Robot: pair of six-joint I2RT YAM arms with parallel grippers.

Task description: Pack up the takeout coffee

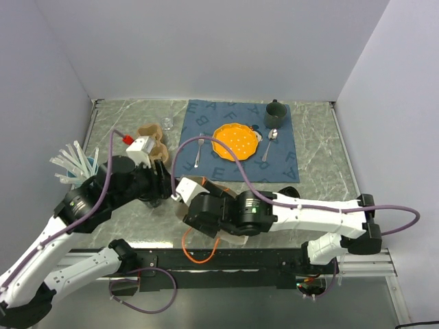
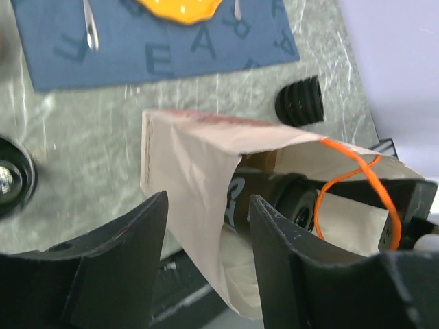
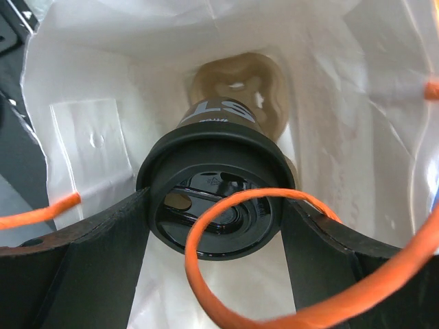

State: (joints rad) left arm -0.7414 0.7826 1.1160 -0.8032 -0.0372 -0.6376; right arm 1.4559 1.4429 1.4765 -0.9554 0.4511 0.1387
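Observation:
The takeout coffee (image 3: 218,161) is hanging inside the bag and the bag's near corner (image 2: 223,181) is standing loose, so my left gripper should pinch that corner and keep the bag still.
The takeout coffee (image 3: 219,116), a black cup with a brown lettered band and a black lid (image 3: 216,164), hangs inside the white paper bag (image 3: 329,103). My right gripper (image 3: 216,205) is shut on the lid, one finger on each side. An orange handle (image 3: 199,274) loops in front of it. In the left wrist view the bag (image 2: 185,157) stands open, with the cup (image 2: 240,199) dark inside. My left gripper (image 2: 206,212) is open and straddles the bag's near corner. From above, both grippers meet near the bag (image 1: 230,240), which the right arm mostly hides.
A blue placemat (image 1: 285,161) at the back holds an orange plate (image 1: 235,142), a fork (image 1: 199,151), a spoon (image 1: 269,140) and a dark green mug (image 1: 274,110). A light blue cup of straws (image 1: 72,168) stands left. A black ribbed piece (image 2: 300,99) lies behind the bag.

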